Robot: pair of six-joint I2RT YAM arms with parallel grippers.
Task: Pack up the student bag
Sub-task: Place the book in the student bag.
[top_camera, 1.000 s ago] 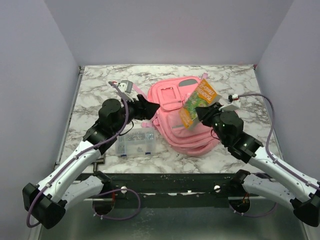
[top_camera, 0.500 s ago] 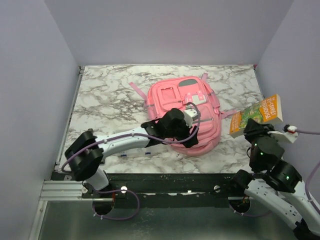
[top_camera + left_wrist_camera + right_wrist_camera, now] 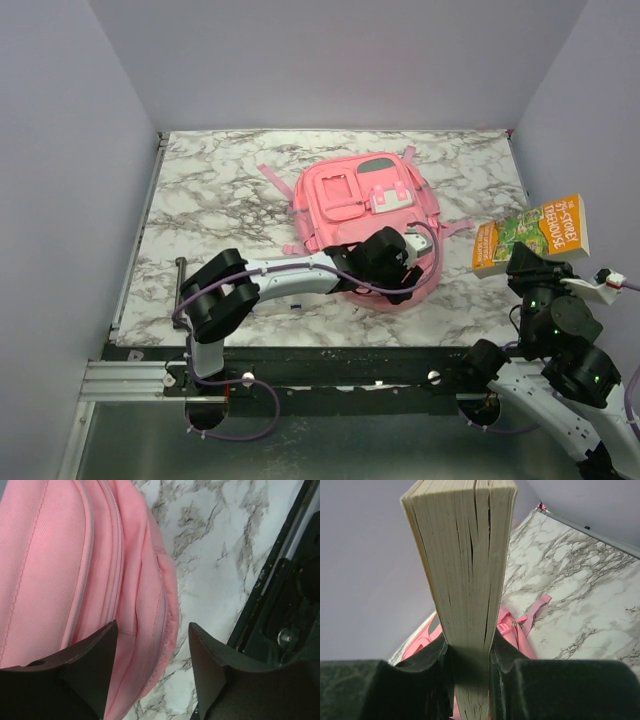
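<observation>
The bag's near edge (image 3: 162, 612) sits low across the bag's opening, so next my left gripper grips that edge (image 3: 152, 645) and raises it before my right gripper slides the book inside.
The pink student bag (image 3: 350, 200) lies flat in the middle of the marble table, front pockets up. My left gripper (image 3: 400, 275) is open at the bag's near edge. In the left wrist view its jaws (image 3: 152, 675) stand wide apart over the bag's zipped side seam (image 3: 60, 555), touching nothing. My right gripper (image 3: 522, 262) is shut on an orange and green paperback book (image 3: 530, 230) and holds it up in the air to the right of the bag. In the right wrist view the book's page edge (image 3: 465, 555) stands upright between the pads (image 3: 432, 680), with the bag (image 3: 512, 630) behind it.
Pink straps trail from the bag at the back left (image 3: 272, 182) and at the right (image 3: 458, 229). A thin dark rod (image 3: 179, 285) lies near the table's left edge. The black metal rail (image 3: 330, 362) runs along the near edge (image 3: 280, 605). Grey walls close in three sides.
My left arm has swung from the bag's left side across to its near right edge. My right arm has carried the book from over the bag out to the right and higher.
</observation>
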